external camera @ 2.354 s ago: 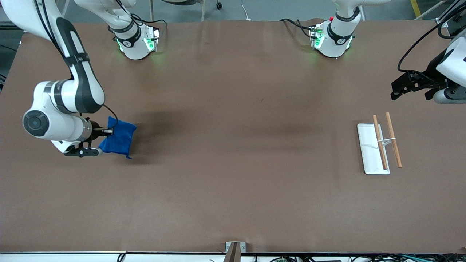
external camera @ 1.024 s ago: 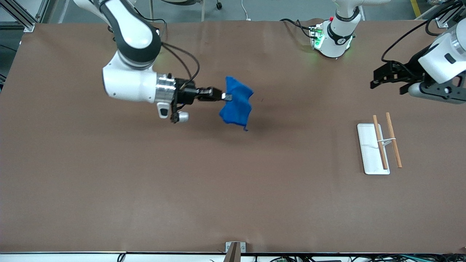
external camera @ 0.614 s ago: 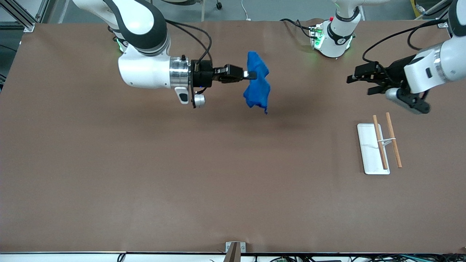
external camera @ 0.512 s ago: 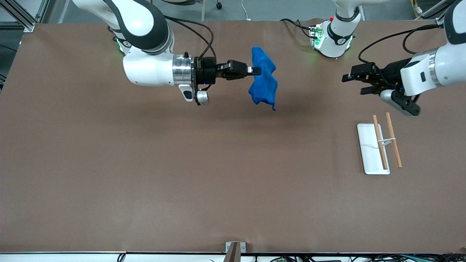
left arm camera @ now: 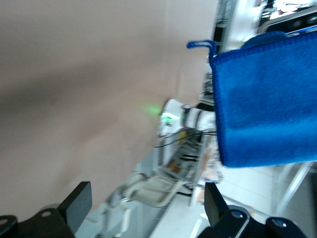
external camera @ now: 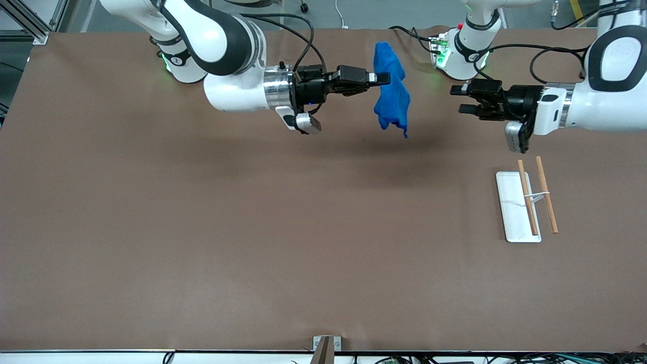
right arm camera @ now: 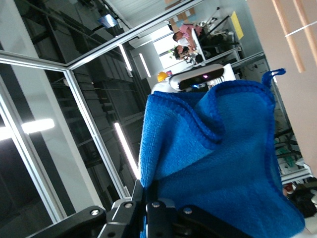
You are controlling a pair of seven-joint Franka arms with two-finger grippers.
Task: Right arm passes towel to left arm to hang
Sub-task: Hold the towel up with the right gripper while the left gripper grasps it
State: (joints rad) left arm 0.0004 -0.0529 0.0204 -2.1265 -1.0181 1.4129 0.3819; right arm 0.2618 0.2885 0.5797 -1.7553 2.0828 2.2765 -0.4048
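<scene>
I expect the blue towel (external camera: pixel 393 88) to drape across both wooden bars when I lower it, because the towel hangs limp and is longer than the gap (external camera: pixel 537 196) between the bars.
The blue towel (external camera: pixel 390 91) hangs in the air over the middle of the table, between the two arm bases. My right gripper (external camera: pixel 384 78) is shut on its upper edge; the towel fills the right wrist view (right arm camera: pixel 223 163). My left gripper (external camera: pixel 457 99) is open and empty, held level and pointed at the towel from the left arm's end, a short gap away. In the left wrist view the towel (left arm camera: pixel 267 99) hangs ahead with its corner loop (left arm camera: pixel 203 44) showing, past the spread fingers (left arm camera: pixel 77 203).
A white tray (external camera: pixel 510 222) with a wooden two-bar rack (external camera: pixel 537 194) on it lies toward the left arm's end of the table. The arm bases (external camera: pixel 462 50) stand along the table's edge farthest from the front camera.
My right arm lifted the towel off the table at its own end and carried it up over the middle. My left arm swung in toward the towel, fingers open.
</scene>
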